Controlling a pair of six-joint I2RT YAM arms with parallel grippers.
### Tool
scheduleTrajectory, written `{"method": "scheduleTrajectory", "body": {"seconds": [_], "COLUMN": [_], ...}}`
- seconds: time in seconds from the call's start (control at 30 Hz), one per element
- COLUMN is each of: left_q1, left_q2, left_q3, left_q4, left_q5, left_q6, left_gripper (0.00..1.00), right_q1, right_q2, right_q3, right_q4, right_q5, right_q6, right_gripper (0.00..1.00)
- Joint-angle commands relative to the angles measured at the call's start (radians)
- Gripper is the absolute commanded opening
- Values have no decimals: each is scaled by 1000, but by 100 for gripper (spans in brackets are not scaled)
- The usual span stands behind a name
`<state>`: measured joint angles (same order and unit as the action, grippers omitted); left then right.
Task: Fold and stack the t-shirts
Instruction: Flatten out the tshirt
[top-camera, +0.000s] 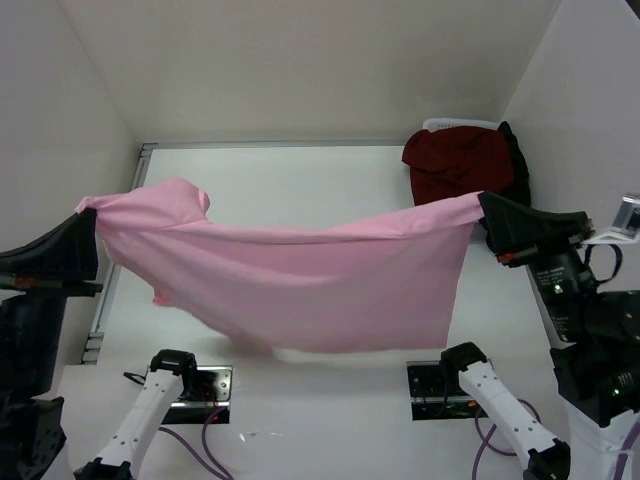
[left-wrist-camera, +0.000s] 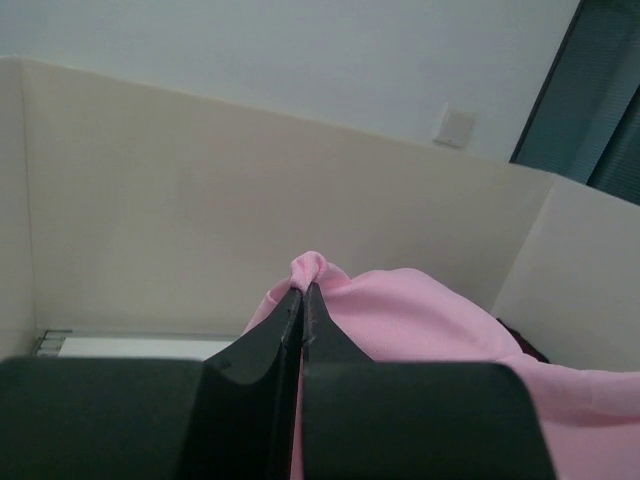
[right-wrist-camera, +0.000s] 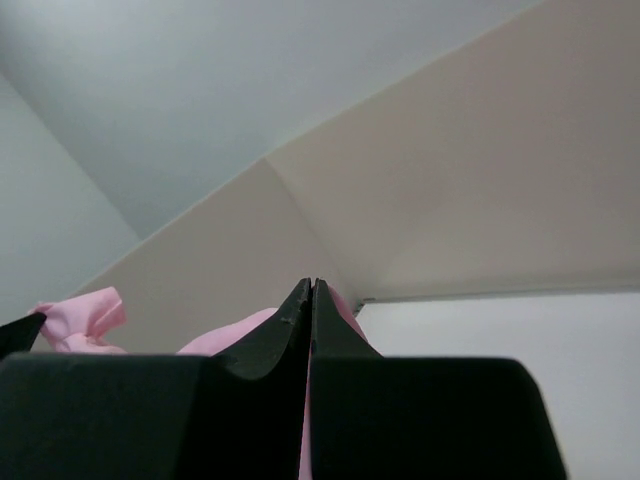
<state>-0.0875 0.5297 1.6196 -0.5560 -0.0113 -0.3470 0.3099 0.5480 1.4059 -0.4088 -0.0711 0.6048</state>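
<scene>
Next, my right gripper puts the t-shirt down, because the pink t-shirt is stretched out between my two grippers above the table. Then it should grab the right corner of the t-shirt again and pull the top edge flat.
The light pink t-shirt hangs in the air, stretched between both grippers, its lower edge just above the table near the front. My left gripper is shut on its left corner; the pinched cloth bunches above the fingertips in the left wrist view. My right gripper is shut on the right corner; pink cloth shows beside its shut jaws. A dark red t-shirt lies bunched at the back right, with a black one behind it.
The white table is walled by pale panels at the back and sides. A white basket rim shows behind the dark red shirt. Two arm bases stand at the near edge.
</scene>
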Motion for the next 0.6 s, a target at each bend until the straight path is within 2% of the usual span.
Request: {"method": "scheduleTrajectory", "body": {"seconds": [0.0,0.1,0.17,0.3,0.43,0.57], "left_q1": [-3,-3,-3,-3,-3,-3], "left_q2": [61,84,113,190,291,508], "left_q3": [-55,-206,-324,-493,-607,-653], "left_q4": [10,93,155,252,396,476], "left_q5": [-22,19,31,43,2,-39], "left_q6": [-18,-27,-41,-61,-93,-112], "left_gripper": [0,0,0,0,0,1], "right_q1": [1,1,1,1,-8,-8], "right_q2": [56,90,111,220,349,522], "right_q3": [-85,-238,-362,-502,-607,-642], "right_q4": [-96,-52,35,139,261,364], "right_q5": [68,80,80,122,186,246], "right_q6": [87,147,187,237,294,317], "right_gripper": [0,0,0,0,0,0]}}
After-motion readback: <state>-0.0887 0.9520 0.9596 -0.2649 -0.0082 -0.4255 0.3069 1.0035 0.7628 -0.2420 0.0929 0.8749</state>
